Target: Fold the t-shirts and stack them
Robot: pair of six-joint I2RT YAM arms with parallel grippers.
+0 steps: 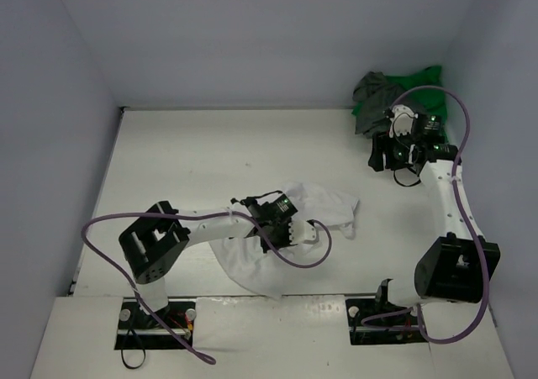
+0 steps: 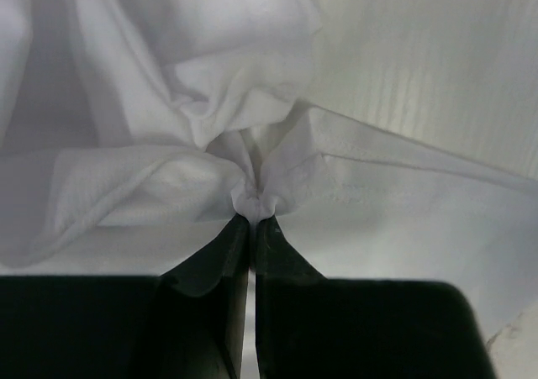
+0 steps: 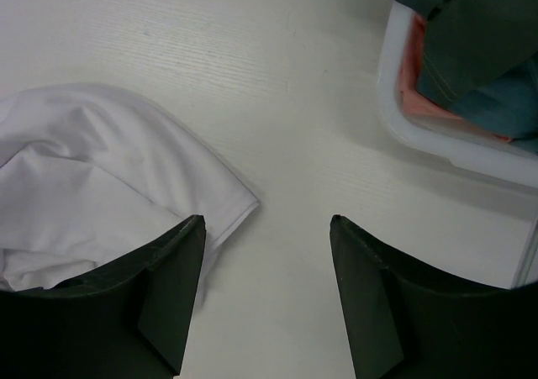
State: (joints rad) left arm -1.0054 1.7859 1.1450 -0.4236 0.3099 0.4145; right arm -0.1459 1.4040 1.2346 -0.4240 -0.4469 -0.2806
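Note:
My left gripper is pinching a bunched fold [image 2: 256,180] of the crumpled white t-shirt, so my right gripper should hold the t-shirt's loose part [image 1: 321,199] while my left gripper takes hold again.
A white t-shirt [image 1: 315,201] lies crumpled in the middle of the table. My left gripper [image 1: 294,225] sits on it and is shut on a bunched fold of the white cloth [image 2: 252,202]; in the left wrist view the gripper [image 2: 252,221] pinches the cloth at its tips. My right gripper [image 1: 380,156] hovers open and empty over bare table between the shirt and the basket. In the right wrist view the right gripper [image 3: 265,225] has its jaws wide apart, with the white shirt's edge [image 3: 109,169] at the left. A dark grey-olive shirt [image 1: 372,102] and a bright green shirt [image 1: 420,85] are piled at the back right.
A white plastic basket [image 3: 395,110] stands at the back right, holding dark cloth [image 3: 475,34], some blue cloth [image 3: 496,114] and something pink-orange [image 3: 412,68]. Grey walls close in the table on three sides. Purple cables loop off both arms.

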